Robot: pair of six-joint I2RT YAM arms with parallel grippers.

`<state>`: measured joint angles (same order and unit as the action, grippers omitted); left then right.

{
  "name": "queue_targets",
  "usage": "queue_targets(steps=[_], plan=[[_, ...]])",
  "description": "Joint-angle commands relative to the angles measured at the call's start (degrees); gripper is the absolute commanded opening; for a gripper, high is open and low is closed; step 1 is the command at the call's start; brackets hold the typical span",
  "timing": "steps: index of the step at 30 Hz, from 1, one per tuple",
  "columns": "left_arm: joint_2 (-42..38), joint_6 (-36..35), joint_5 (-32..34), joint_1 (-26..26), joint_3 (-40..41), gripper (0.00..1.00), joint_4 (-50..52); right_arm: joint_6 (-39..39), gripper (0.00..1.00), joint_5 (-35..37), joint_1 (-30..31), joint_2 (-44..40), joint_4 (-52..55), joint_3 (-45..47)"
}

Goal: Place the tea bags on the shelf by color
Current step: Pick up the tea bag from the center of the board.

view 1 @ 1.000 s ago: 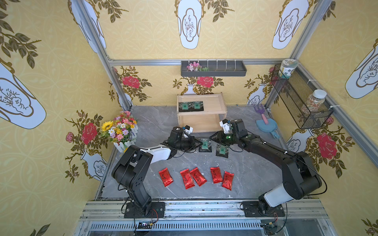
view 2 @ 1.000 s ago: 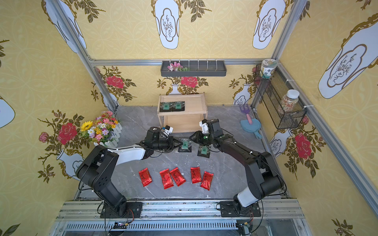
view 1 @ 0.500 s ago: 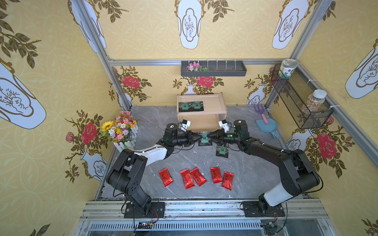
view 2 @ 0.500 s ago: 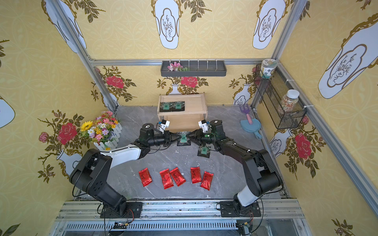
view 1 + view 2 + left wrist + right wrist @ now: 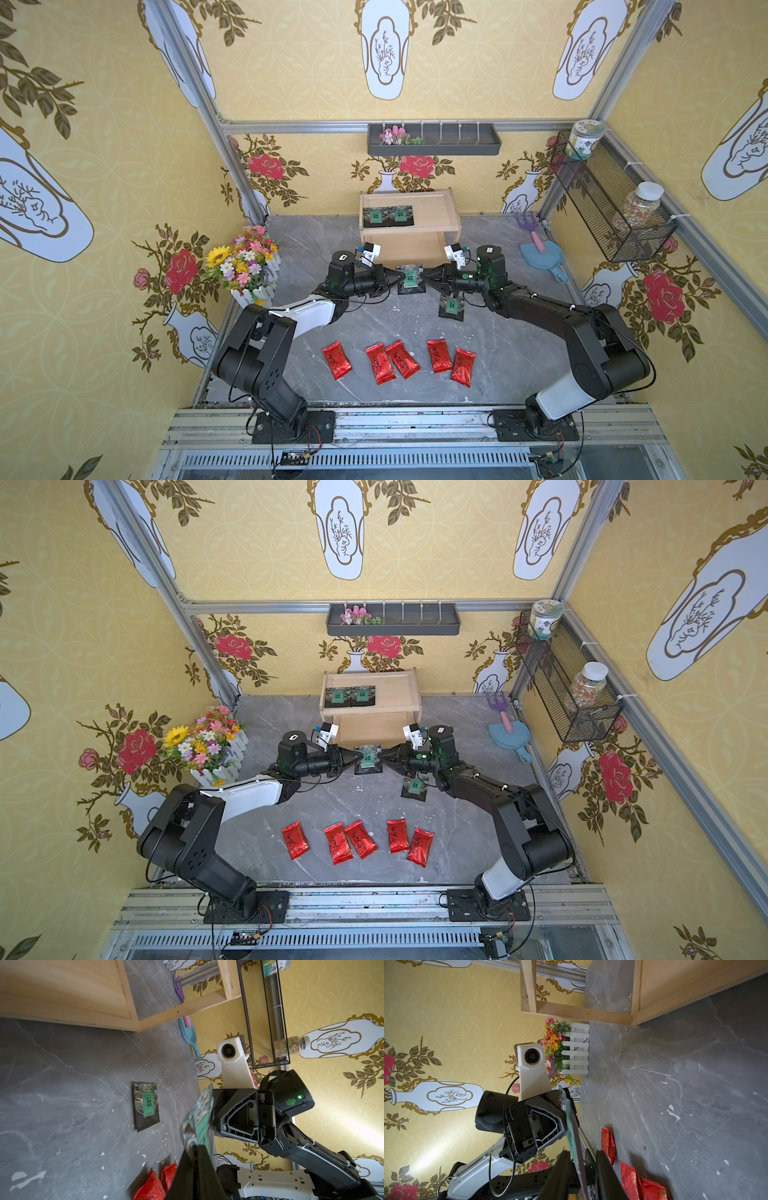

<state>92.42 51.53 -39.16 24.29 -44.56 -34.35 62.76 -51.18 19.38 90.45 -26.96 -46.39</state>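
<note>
The upper level's open end [image 5: 434, 211] is on my right gripper's side. My right gripper should therefore take the black tea bag's opposite edge [image 5: 421, 279] from my left gripper.
My left gripper [image 5: 398, 277] is shut on one edge of a black tea bag [image 5: 410, 277] with a green emblem, held flat, face up, above the table in front of the shelf [image 5: 436, 208]. My right gripper [image 5: 425, 279] faces it, and its open fingers [image 5: 602, 1162] straddle the tea bag's [image 5: 569, 1124] opposite edge with gaps showing. A second black tea bag [image 5: 452, 306] lies flat under the right wrist. Two black tea bags [image 5: 388, 216] rest on the shelf's upper tier. Several red tea bags [image 5: 399, 361] lie in a row near the table's front.
A flower pot with a white fence [image 5: 245, 266] stands at the left. A blue scoop [image 5: 540, 255] and a purple rake [image 5: 527, 220] lie at the right. A wire basket [image 5: 606, 199] with jars hangs on the right wall, and a grey tray [image 5: 432, 141] on the back wall.
My left gripper lifted the black tea bag off the table and kept it flat, face up. My right gripper swung round to face it, and its jaws have narrowed around the other edge.
</note>
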Motion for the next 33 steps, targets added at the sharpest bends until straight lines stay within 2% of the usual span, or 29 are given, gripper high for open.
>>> queue_targets(steps=[1,17,24,33], plan=[[0.0,0.2,-0.4,0.0,0.4,0.11,-1.8,0.0,0.24,-0.3,0.1,-0.5,-2.5,0.0],[-0.6,0.5,-0.5,0.0,1.2,0.12,-2.6,1.4,0.14,0.1,1.1,0.2,-4.9,-0.3],[-1.4,0.1,-0.3,-0.1,1.2,0.16,-2.1,1.0,0.09,0.4,1.5,-0.2,-3.4,-0.8],[-3.4,-1.5,0.7,-0.4,0.7,0.32,0.9,-6.5,0.05,2.0,0.9,-2.8,12.3,-6.3]])
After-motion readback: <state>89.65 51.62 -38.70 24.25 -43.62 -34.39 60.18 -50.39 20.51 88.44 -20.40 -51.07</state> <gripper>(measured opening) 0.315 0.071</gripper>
